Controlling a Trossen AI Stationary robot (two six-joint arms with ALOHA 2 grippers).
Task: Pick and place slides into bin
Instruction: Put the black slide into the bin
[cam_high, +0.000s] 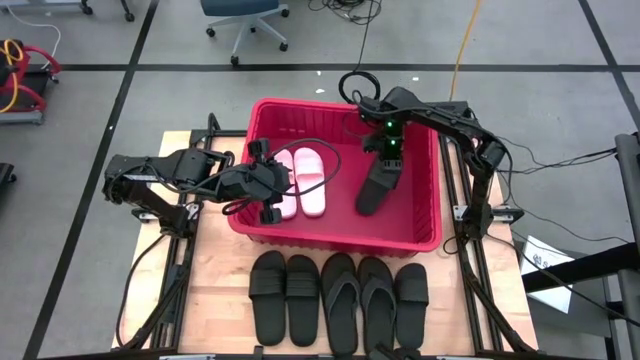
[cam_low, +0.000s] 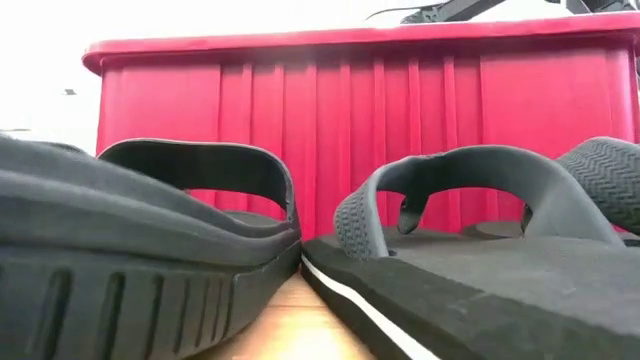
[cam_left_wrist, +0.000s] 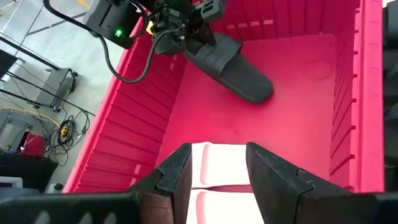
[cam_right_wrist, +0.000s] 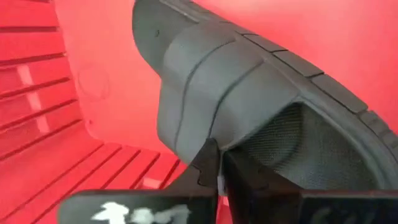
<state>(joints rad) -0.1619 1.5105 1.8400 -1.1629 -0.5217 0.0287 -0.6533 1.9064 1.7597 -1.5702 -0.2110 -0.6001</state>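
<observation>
The black slide is hanging tilted and crooked to the pale pink pair. Next, my right gripper turns it roughly parallel to that pair and lowers it, then lets go so that it drops flat.
The red bin stands mid-table. A pale pink pair of slides lies flat on its floor at the left. My left gripper hovers open above the pale pink pair, touching nothing. My right gripper is inside the bin at the far right, shut on a black wide-strap slide. Several black slides lie sole-down in a row on the table in front of the bin, close up in the low view. My right gripper pinches the black slide by the edge of its wide strap between its two fingers. They come from above, pointing steeply down. The slide hangs tilted below them, its lower end down by the bin floor; whether it rests there I cannot tell.
The bin's slotted walls rise around both grippers, and its near wall stands behind the row of slides. The bin floor between the pale pink pair and the black slide is bare. Cables and a chair lie beyond the table's far edge.
</observation>
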